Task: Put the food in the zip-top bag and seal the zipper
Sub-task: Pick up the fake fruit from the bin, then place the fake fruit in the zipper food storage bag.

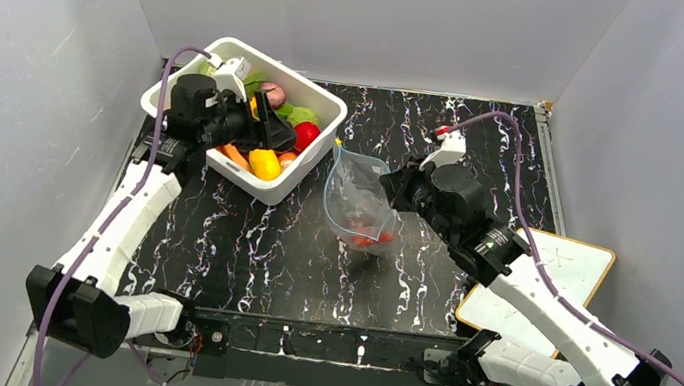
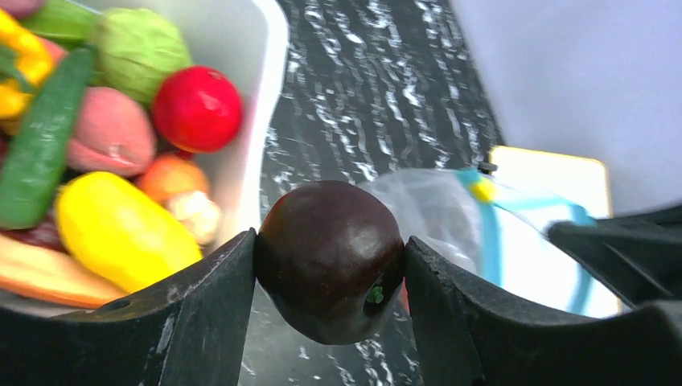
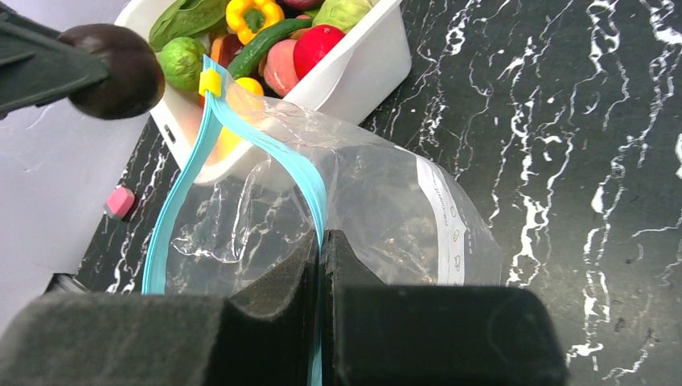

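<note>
The light-blue zipper strip point(image 1: 326, 191) is spread wide toward the purple fruit, so my left gripper carries on going into the bag's opening point(image 1: 351, 192) and lets go of the fruit inside.
My left gripper point(image 2: 330, 251) is shut on a dark purple round fruit point(image 2: 330, 261), held in the air above the white tub's point(image 1: 328, 102) right part. The rest of the food lies in the tub: a yellow pepper point(image 1: 263, 163), a red ball point(image 1: 306, 134), a carrot and green pieces. The clear zip-top bag point(image 1: 355, 200) stands between the arms, its mouth open toward the tub, with red food point(image 1: 367, 240) at its bottom. My right gripper point(image 3: 319, 241) is shut on the light-blue zipper point(image 3: 273, 149) strip, holding one lip up. A yellow slider point(image 3: 210, 81) sits at the strip's far end.
A white board with a wooden rim point(image 1: 569, 270) lies at the table's right edge under the right arm. Grey walls close in the left, back and right sides. The dark marbled tabletop point(image 1: 249, 251) is bare in front of the tub and bag.
</note>
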{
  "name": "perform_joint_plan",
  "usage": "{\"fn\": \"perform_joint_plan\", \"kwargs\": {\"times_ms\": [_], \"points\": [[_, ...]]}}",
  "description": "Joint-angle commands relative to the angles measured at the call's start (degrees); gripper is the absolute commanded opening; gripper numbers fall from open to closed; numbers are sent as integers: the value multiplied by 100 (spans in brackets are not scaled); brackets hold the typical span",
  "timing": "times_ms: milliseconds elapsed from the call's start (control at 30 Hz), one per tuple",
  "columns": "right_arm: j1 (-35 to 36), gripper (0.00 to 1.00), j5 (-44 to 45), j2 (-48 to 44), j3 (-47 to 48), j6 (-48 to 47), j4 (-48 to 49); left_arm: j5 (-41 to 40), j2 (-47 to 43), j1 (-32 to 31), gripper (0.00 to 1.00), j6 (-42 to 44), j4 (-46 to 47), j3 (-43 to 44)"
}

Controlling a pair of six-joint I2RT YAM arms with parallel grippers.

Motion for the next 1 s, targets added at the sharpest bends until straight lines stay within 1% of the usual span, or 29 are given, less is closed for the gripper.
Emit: {"fn": "perform_joint_plan", "kwargs": {"times_ms": [0,133,233,300,467,600,767,833,900,967], "points": [[19,0,-188,110,73,319,647,1288,-477,-31,35,-564,352,-324],[18,0,-266,240,-18,558,829,1794,-798,-38,34,-972,683,-603],[21,0,-336,325,-58,725,934,2199,-990,-45,34,-1398,1097,-782],[25,0,-422,388,-45,792,985,2336,-1064,-74,32,-1687,1320,-873],[26,0,-549,480,31,947,998,2599,-1091,-205,32,-2024,1626,-929],[23,0,-518,475,-14,1048,998,2570,-1105,-484,32,-2278,1982,-976],[26,0,-522,424,-85,1208,1030,2362,-929,-1085,32,-2298,2005,-946],[24,0,-542,400,-72,1214,1021,2205,-837,-1306,35,-2182,1897,-919],[26,0,-538,386,-49,1209,992,2091,-741,-1450,40,-2076,1779,-881],[24,0,-541,369,-48,1218,981,1978,-655,-1538,44,-1996,1649,-839]]}}
